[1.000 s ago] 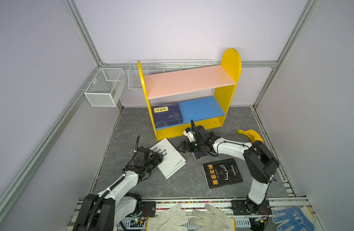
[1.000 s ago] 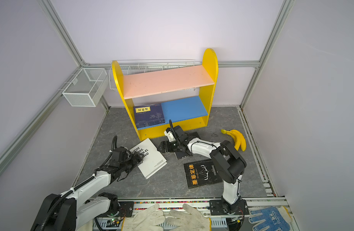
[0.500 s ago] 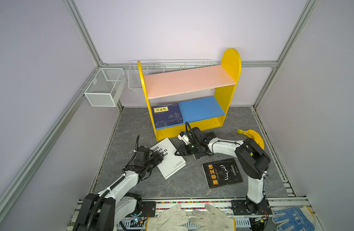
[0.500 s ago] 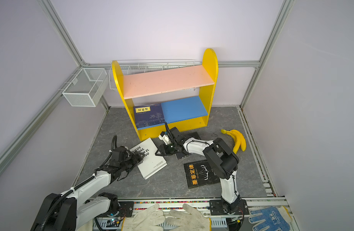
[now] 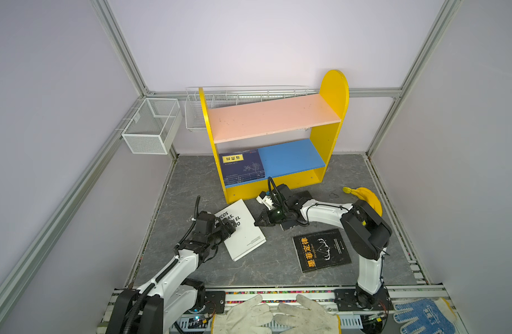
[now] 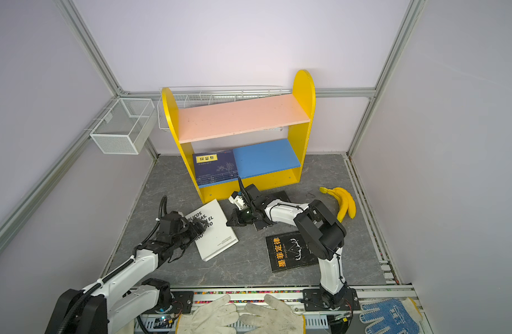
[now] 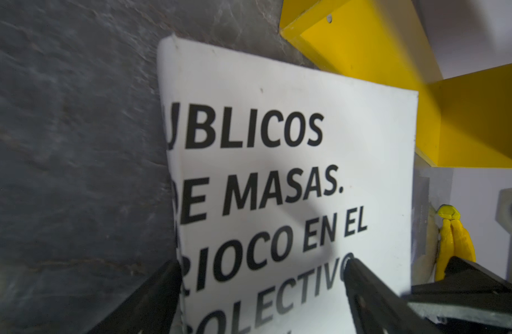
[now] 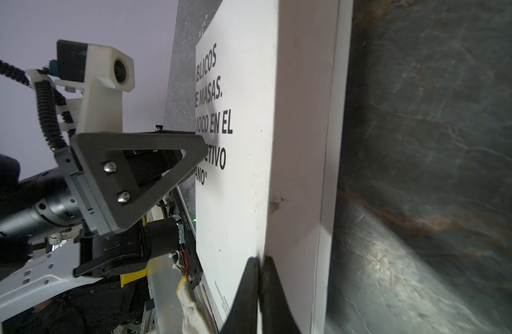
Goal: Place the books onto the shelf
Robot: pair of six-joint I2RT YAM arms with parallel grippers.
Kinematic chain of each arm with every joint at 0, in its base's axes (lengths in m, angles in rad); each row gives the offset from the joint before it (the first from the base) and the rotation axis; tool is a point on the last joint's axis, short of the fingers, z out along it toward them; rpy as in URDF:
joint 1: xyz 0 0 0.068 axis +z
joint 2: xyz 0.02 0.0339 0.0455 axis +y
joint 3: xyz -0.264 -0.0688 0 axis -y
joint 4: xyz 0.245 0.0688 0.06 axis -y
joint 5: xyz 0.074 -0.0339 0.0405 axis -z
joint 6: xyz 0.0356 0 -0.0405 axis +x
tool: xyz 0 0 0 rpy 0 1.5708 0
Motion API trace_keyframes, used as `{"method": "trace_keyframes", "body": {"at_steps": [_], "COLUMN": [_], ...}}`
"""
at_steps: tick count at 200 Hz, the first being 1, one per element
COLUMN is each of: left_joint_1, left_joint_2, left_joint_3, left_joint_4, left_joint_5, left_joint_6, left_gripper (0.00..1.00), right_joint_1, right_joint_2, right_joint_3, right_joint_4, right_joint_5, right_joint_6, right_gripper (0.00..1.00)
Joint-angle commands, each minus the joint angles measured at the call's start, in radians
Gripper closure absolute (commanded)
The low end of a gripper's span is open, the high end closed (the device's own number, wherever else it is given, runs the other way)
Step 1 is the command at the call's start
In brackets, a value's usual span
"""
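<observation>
The robot's left gripper is pointing down over the white book's cover (image 5: 240,219), so it should back away and come in low to clamp the spine (image 5: 227,246).
The white book (image 5: 244,231) with bold black lettering lies flat on the floor in front of the shelf (image 5: 332,86). My left gripper (image 5: 227,228) is open over its left edge: in the left wrist view one finger (image 7: 162,289) is off the book on the floor side and the other is over the cover (image 7: 277,173). My right gripper (image 5: 259,222) is shut, with its tips against the book's right edge (image 8: 301,144). A black book (image 5: 321,250) lies to the right. Another dark book (image 5: 289,226) lies under the right arm. Navy books (image 5: 243,167) are stacked on the blue lower board.
A banana bunch (image 5: 364,195) lies at the right of the floor. A mesh basket (image 5: 150,127) hangs on the left wall and a wire basket (image 5: 249,92) runs behind the shelf. Work gloves (image 5: 275,316) and a blue glove (image 5: 422,316) lie at the front rail.
My right gripper has moved only slightly, left and to the front, beside the white book's right edge, and has shut. The left arm has hardly moved.
</observation>
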Motion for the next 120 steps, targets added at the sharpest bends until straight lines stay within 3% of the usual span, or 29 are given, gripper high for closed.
{"method": "trace_keyframes", "body": {"at_steps": [1, 38, 71, 120], "left_joint_1": [-0.002, 0.053, 0.108, 0.108], "left_joint_2": [-0.094, -0.266, -0.319, -0.244], "left_joint_3": [0.013, 0.008, -0.022, -0.087], "left_joint_4": [-0.009, -0.166, -0.242, -0.055], "left_joint_5": [0.010, 0.049, 0.113, 0.282], "left_joint_6": [-0.013, -0.024, -0.029, -0.099], "left_gripper": [0.08, 0.04, 0.03, 0.03], "right_joint_1": [0.004, -0.020, -0.045, -0.076], "right_joint_2": [-0.075, -0.127, -0.144, -0.179], "right_joint_3": [-0.017, -0.040, -0.066, -0.078], "right_joint_4": [0.052, 0.121, 0.163, 0.137], "right_joint_5": [-0.027, -0.064, -0.075, -0.061], "right_joint_6": [0.097, 0.224, 0.307, 0.362], "right_gripper": [0.93, 0.93, 0.93, 0.93]}}
